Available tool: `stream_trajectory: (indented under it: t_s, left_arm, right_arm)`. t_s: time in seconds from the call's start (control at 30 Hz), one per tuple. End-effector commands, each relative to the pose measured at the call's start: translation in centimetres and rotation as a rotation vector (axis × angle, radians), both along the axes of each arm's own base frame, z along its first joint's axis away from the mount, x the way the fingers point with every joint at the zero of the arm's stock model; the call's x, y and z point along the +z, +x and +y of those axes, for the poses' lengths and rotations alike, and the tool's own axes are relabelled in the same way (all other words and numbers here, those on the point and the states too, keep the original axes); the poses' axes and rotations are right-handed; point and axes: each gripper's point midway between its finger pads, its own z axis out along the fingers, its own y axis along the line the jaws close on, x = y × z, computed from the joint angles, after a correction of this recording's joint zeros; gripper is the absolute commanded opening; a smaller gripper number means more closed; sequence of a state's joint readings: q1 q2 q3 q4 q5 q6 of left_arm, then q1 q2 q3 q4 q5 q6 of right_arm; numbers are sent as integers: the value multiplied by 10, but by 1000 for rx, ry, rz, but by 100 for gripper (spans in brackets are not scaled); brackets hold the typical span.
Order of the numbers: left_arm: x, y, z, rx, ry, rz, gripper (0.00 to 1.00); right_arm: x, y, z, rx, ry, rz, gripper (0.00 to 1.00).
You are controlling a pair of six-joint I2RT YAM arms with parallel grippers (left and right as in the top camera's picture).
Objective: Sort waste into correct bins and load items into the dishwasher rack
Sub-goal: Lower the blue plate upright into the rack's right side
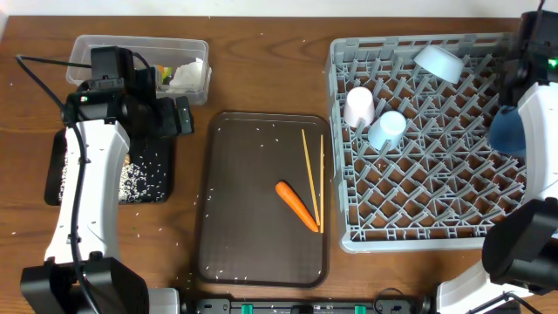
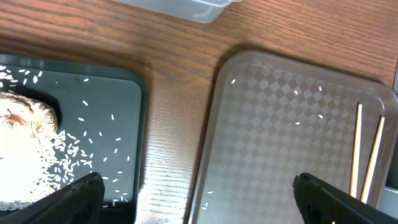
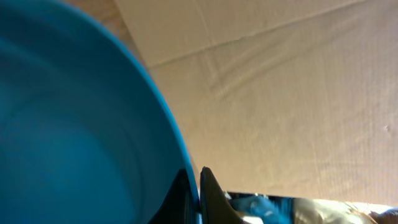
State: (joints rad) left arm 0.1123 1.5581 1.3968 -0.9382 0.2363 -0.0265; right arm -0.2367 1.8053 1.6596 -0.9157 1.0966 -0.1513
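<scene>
Next, I bring the blue plate [image 1: 506,133] back inward and set it in the rack's tines [image 1: 466,113] beside the bowl, because my right gripper is holding it out at the grey rack's outer edge.
My left gripper [image 2: 199,204] hangs open and empty over the wood strip between the black tray [image 2: 127,118] and the brown serving tray [image 2: 292,118]. Loose rice [image 2: 59,163] and a brown lump [image 2: 28,115] lie in the black tray. The carrot [image 1: 296,205] and two chopsticks [image 1: 312,179] lie on the serving tray. The clear tub [image 1: 105,45] holds a white tissue [image 1: 186,74]. In the grey rack [image 1: 427,187] sit a pink cup [image 1: 358,106], a light-blue cup [image 1: 388,129] and a bowl [image 1: 438,61]. My right gripper [image 3: 198,186] is shut on the rim of the blue plate [image 3: 74,124], above the rack's right side.
Stray rice grains dot the serving tray [image 1: 261,253] and the wooden table [image 1: 187,218]. The left arm [image 1: 91,174] covers much of the black tray from above. Brown cardboard [image 3: 292,93] fills the background of the right wrist view.
</scene>
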Motion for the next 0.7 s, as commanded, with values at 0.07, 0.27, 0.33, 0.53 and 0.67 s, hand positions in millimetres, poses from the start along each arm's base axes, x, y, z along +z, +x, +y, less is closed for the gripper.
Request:
stream_trajectory:
  t_s: [0.07,0.27,0.33,0.53,0.67]
  left_arm:
    - [0,2,1,3,2,2,98]
    - [0,2,1,3,2,1,98]
    - [0,2,1,3,2,1,98]
    - [0,2,1,3,2,1,98]
    - [0,2,1,3,2,2,98]
  right_arm:
    - [-16,-15,-5,-24,-6,64,1]
    - [-20,-10,-6,-22,-15,30,1]
    - [-18,-6,-4,-16,-25,12,1]
    - [-13,16,17,51,-40,-32,1]
    - [-4,32,37,104,-80,-43,1]
